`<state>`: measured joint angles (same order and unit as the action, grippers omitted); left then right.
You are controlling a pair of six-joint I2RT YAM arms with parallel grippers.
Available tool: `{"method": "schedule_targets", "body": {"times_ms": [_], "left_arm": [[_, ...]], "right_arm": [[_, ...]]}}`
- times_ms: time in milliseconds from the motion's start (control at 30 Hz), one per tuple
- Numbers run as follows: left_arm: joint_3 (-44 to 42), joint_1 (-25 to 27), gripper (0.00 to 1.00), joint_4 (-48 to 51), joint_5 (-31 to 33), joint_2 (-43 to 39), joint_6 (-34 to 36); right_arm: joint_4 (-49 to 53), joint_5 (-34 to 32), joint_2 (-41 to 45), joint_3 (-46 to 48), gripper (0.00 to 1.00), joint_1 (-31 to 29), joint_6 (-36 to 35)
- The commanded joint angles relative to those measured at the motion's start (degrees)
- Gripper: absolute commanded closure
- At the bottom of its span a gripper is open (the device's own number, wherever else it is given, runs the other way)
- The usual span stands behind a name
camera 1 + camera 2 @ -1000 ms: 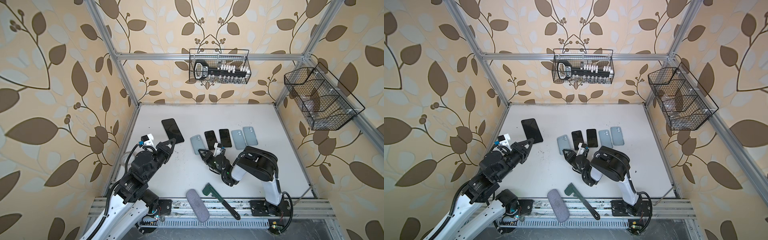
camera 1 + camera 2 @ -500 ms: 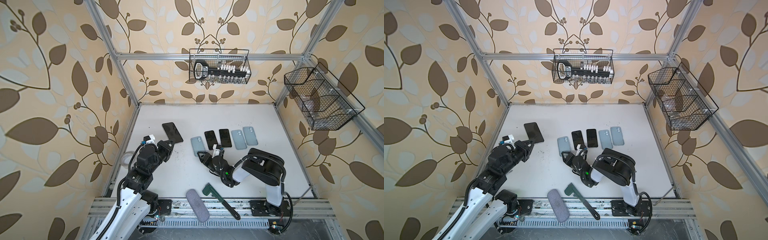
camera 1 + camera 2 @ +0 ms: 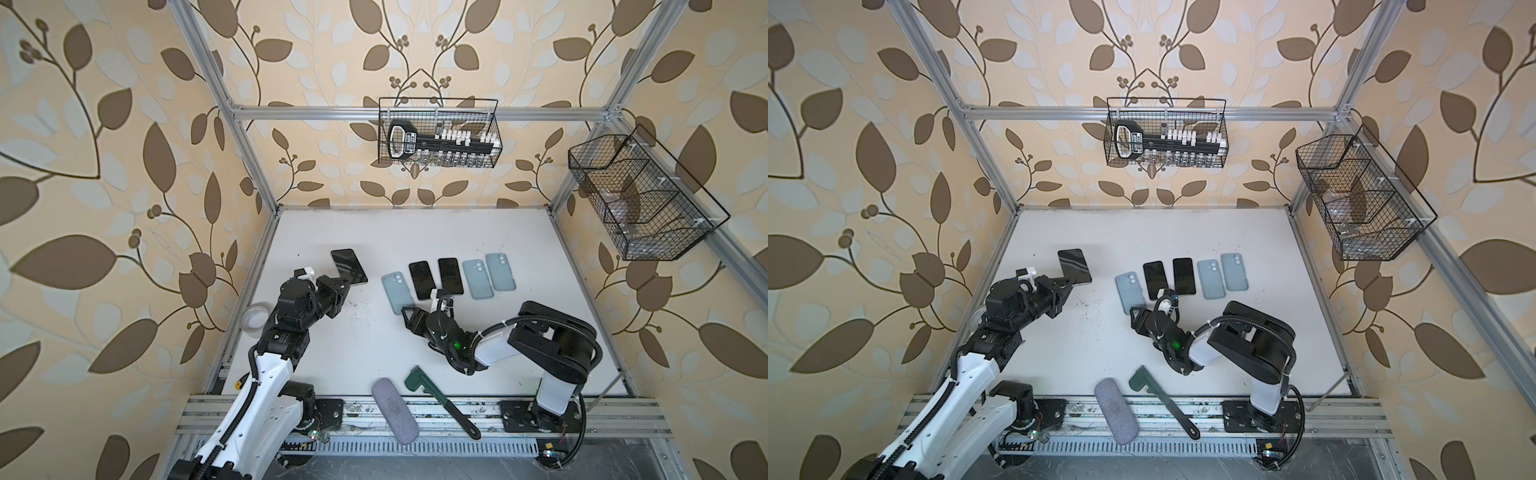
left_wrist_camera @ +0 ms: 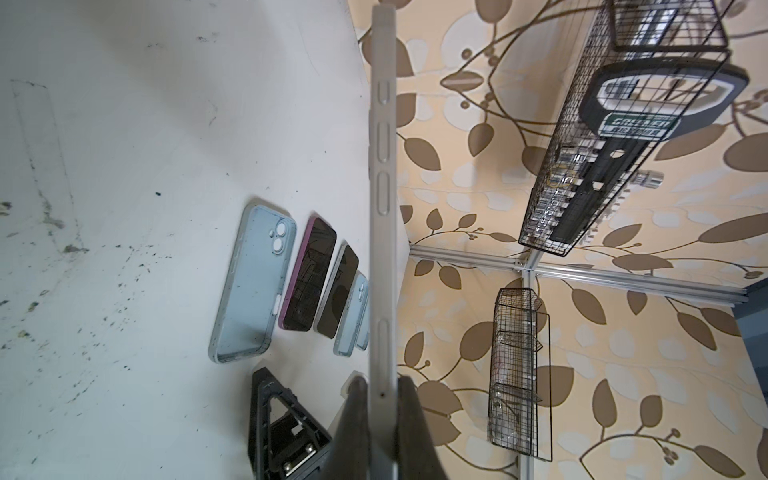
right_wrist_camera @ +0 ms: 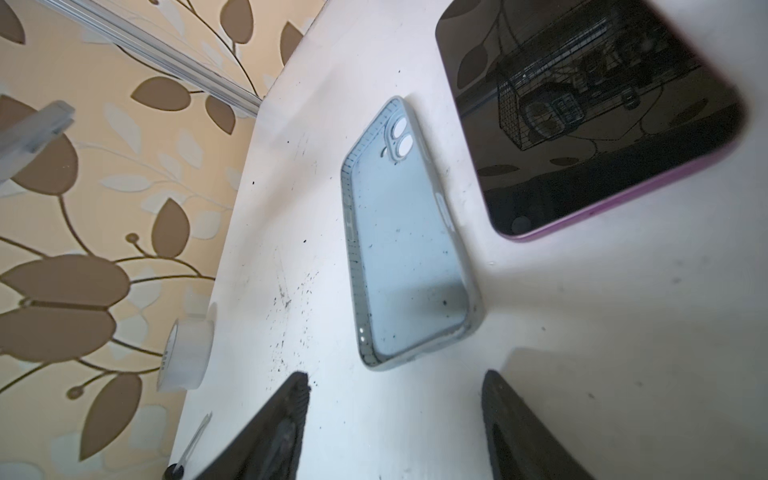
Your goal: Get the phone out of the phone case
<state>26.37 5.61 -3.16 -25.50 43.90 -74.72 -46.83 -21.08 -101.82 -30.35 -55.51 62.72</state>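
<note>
My left gripper should keep lowering its phone into the space (image 3: pixel 368 307) beside the empty light-blue case (image 3: pixel 397 292), which is open, until the phone's long edge meets the table.
In both top views my left gripper (image 3: pixel 344 286) (image 3: pixel 1070 285) is shut on the near end of a black-screened phone (image 3: pixel 349 267) (image 3: pixel 1074 266), holding it above the left of the table. The left wrist view shows that phone's pale edge (image 4: pixel 383 208) running straight out from between my left gripper's (image 4: pixel 382 395) pads. An empty light-blue phone case (image 3: pixel 398 291) (image 3: pixel 1130 293) (image 5: pixel 405 249) lies flat on the table, inside up. My right gripper (image 3: pixel 409 316) (image 5: pixel 395 378) stands open just short of the case's near end, with nothing between its fingers.
Beside the empty case lie two dark phones (image 3: pixel 422 279) (image 3: pixel 450 275) and two more light-blue cases (image 3: pixel 478 279) (image 3: pixel 500 271). A tape roll (image 3: pixel 255 316) sits at the left edge. A green wrench (image 3: pixel 440 399) and grey pouch (image 3: pixel 395 411) lie at the front. Wire baskets (image 3: pixel 438 133) (image 3: pixel 640 199) hang on the walls.
My right gripper's jaws have spread apart, with the case left lying on the table. My left arm has sunk lower, still holding the phone.
</note>
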Motion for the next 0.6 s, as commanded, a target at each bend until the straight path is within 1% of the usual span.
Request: {"method": "schedule_targets", "body": {"times_ms": [0,100,167,233,267,400,567], "left_arm": [[-0.58,-0.94,1.0,-6.87,-5.89,1.01,4.37],[-1.43,-0.95,1.0,-7.66,-8.01,3.35,6.71],[-3.54,-0.95,1.0,-12.48,-10.13,5.1,6.25],[-4.67,-0.95,1.0,-14.56,-12.0,6.0,7.25],[-4.91,-0.95,1.0,-14.03,-12.44,6.16,7.99],[-6.24,-0.87,1.0,-10.35,-12.19,4.85,12.38],[-12.26,-0.77,1.0,-15.64,-12.03,5.37,11.52]], "right_arm": [[4.42,-3.03,5.32,1.53,0.32,-0.44,-6.05],[8.18,-2.93,10.66,1.7,0.3,0.58,-9.65],[10.09,-2.01,13.7,1.53,0.29,1.84,-12.7],[11.79,0.49,16.77,1.52,0.29,3.92,-15.07],[12.62,1.61,18.05,1.65,0.29,4.93,-15.81],[14.16,6.47,23.26,2.27,0.28,9.28,-19.98],[17.93,10.05,27.78,2.2,0.27,13.9,-24.25]]}}
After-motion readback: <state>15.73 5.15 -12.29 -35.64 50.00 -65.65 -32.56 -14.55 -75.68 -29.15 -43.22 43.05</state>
